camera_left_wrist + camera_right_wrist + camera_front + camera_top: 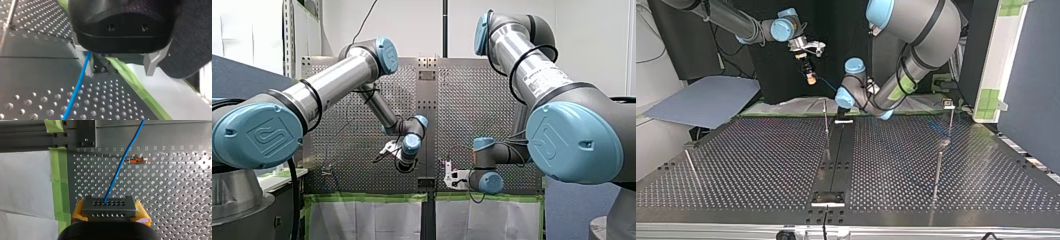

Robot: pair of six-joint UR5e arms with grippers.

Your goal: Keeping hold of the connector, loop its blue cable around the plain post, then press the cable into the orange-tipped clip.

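I expect the blue cable (123, 159) to stay seated and keep a shallow curve when I carry it, because it leaves the connector's holes (106, 202) in one smooth run.
In the right wrist view my right gripper (110, 210) is shut, its yellow pads (79, 208) clamping a grey connector (108, 203). The blue cable (120, 167) leaves the connector and runs ahead over the upright perforated panel, passing close beside the orange-tipped clip (137, 160). In the top view this gripper (810, 75) hangs high above the table's far edge. In the left wrist view my left gripper (120, 72) is open just above the table edge. The blue cable (78, 85) slants down along the inside of one metal finger (88, 68). Nothing is clamped between the fingers.
Several thin metal posts stand on the plate, one near the centre rail (826, 122) and one at the top view's right (938, 172). Green tape (135, 87) edges the table, with white sheet beyond. A dark bracket (105, 66) sits under my left gripper.
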